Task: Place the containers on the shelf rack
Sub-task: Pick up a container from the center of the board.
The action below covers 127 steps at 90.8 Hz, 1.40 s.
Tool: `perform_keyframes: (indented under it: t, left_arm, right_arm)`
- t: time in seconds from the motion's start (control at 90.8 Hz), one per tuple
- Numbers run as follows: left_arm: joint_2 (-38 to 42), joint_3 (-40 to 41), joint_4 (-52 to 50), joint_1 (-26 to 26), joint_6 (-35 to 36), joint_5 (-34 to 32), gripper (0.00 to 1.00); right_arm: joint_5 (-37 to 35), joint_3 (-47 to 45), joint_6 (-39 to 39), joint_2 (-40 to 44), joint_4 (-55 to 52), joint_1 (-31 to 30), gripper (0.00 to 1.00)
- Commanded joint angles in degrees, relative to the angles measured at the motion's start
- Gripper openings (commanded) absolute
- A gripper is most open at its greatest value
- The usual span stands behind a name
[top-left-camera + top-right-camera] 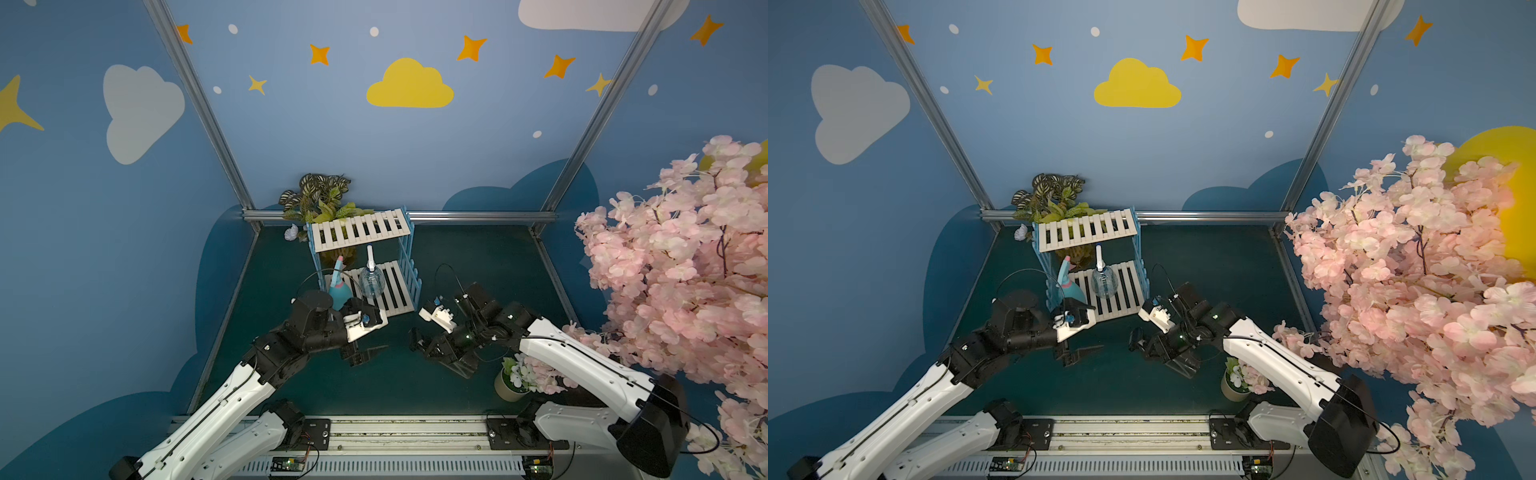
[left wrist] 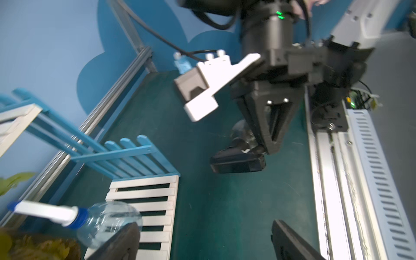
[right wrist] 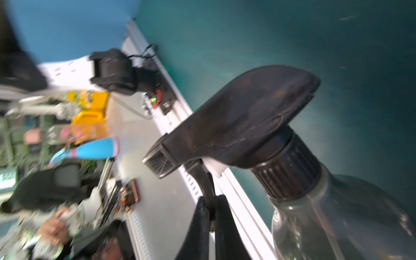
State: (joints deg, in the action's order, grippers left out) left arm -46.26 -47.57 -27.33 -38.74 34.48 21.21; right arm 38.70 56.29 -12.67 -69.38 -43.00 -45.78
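Observation:
The dark smoky bottle hangs tilted by its trigger lever (image 3: 201,175) from my right gripper, so my left gripper should take its spray head (image 3: 242,114) before standing it on the shelf.
The shelf rack (image 1: 358,231) stands at the back middle of the mat. On its lower shelf are the light blue bottle with pink trim (image 1: 340,291) at the left end and the clear bottle (image 1: 371,279) beside it. My left gripper (image 1: 363,353) is open in front of the rack with nothing between its fingers. In the left wrist view the clear bottle (image 2: 108,221) sits just past one fingertip (image 2: 121,240). My right gripper (image 3: 210,209) is shut on the trigger lever of the dark smoky bottle (image 3: 337,213), which is tilted low over the mat (image 1: 459,365) right of the rack.
A cream pot of white flowers (image 1: 512,384) stands at the front right beside my right arm. A pink blossom tree (image 1: 685,270) overhangs the right side. A leafy plant (image 1: 318,199) stands behind the rack. A metal rail (image 1: 407,432) runs along the front edge.

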Motion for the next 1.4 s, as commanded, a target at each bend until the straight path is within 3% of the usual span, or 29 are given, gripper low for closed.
perform_keyframes:
  t: [0.0, 0.165, 0.518, 1.079, 1.167, 1.233, 1.277, 1.388]
  left_arm:
    - [0.6, -0.2, -3.3, -4.2, 11.3, -0.3, 0.96]
    - [-1.1, -1.6, -4.3, -10.4, 16.0, -3.3, 0.94]
    - [-5.2, -4.7, -5.1, -18.0, 19.3, -1.9, 0.53]
    - [-7.1, -3.6, -5.9, -18.5, 19.0, -3.8, 0.3]
    - [-7.1, -3.9, -6.4, -18.5, 18.7, -4.1, 0.22]
    - [-6.9, -4.2, -6.7, -18.5, 18.3, -4.3, 0.05]
    - [-6.6, -4.2, -6.5, -18.5, 17.7, -4.4, 0.03]
    - [-6.5, -5.3, -7.6, -18.5, 14.8, -4.6, 0.02]
  right_arm:
    - [8.2, 2.9, 5.2, 0.6, -3.7, -1.7, 0.0]
    - [10.7, 4.7, 8.9, -0.9, -5.8, -4.6, 0.0]
    - [12.6, 6.6, 10.8, -3.0, -6.8, -6.2, 0.0]
    - [14.1, 7.0, 11.6, -3.2, -7.9, -7.3, 0.0]
    - [13.0, 6.7, 11.7, -3.1, -7.9, -7.3, 0.0]
    - [11.1, 6.5, 11.4, -3.0, -7.9, -7.2, 0.0]
    - [9.3, 6.3, 11.0, -2.7, -7.6, -7.0, 0.0]
    - [4.2, 6.1, 9.5, -1.2, -6.5, -6.4, 0.34]
